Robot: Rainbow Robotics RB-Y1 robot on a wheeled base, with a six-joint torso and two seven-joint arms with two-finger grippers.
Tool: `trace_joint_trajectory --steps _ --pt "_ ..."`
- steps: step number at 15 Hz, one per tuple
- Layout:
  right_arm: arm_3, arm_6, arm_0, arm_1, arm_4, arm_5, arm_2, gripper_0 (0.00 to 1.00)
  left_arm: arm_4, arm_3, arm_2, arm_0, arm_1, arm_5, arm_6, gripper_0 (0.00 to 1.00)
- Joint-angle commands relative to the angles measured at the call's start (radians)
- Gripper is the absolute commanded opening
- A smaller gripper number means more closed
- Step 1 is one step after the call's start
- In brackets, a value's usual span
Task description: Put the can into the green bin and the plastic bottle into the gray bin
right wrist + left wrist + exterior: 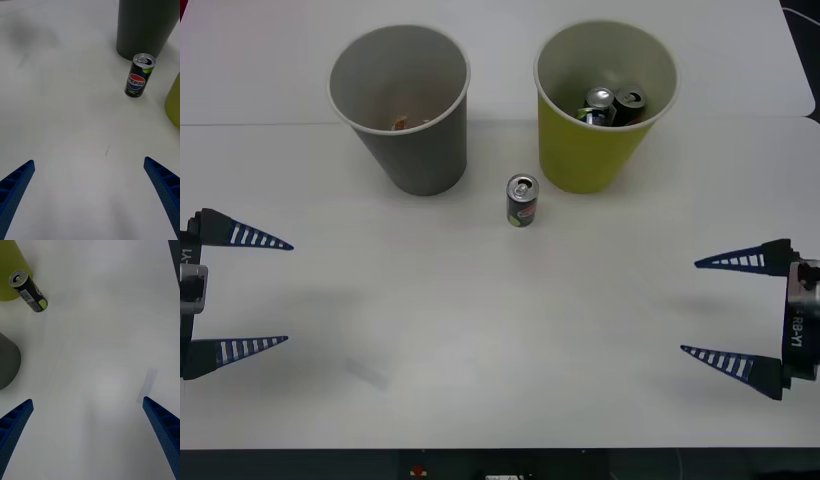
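Note:
The dark can (522, 201) will fall over among the jumbled cans (612, 106) when the robot drops it into the green bin, because they make the bin's bottom uneven.
A small dark can (522, 201) (139, 76) (29, 291) with a silver top stands upright on the white table, between and just in front of the two bins. The gray bin (402, 108) (146, 26) (7, 362) is at the back left, with something small and orange at its bottom. The green bin (604, 105) (174, 101) (12, 272) at the back right holds several cans. My left gripper (286, 292) (88, 438) hovers open at the table's left edge, my right gripper (688, 306) (90, 198) open at the right edge. Both are far from the can. The plastic bottle is out of view.
The white table (500, 330) stretches bare between the two grippers and in front of the can. A seam runs across it behind the bins. The dark front edge of the table lies at the near side.

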Motion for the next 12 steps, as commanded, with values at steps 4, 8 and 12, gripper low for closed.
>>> trace_joint_trajectory --steps 4,8,12 --pt "-0.021 0.043 0.0 0.0 -0.047 0.21 0.128 1.0 0.0 0.0 0.0 0.0 0.0 0.0 0.0 1.0" --pt "-0.048 0.033 0.0 -0.015 -0.077 0.351 0.208 1.0 0.0 0.0 0.0 0.0 0.0 0.0 0.0 1.0" --pt "-0.087 0.04 -0.024 -0.02 -0.13 0.561 0.336 1.0 0.0 0.0 0.0 0.0 0.0 0.0 0.0 1.0"
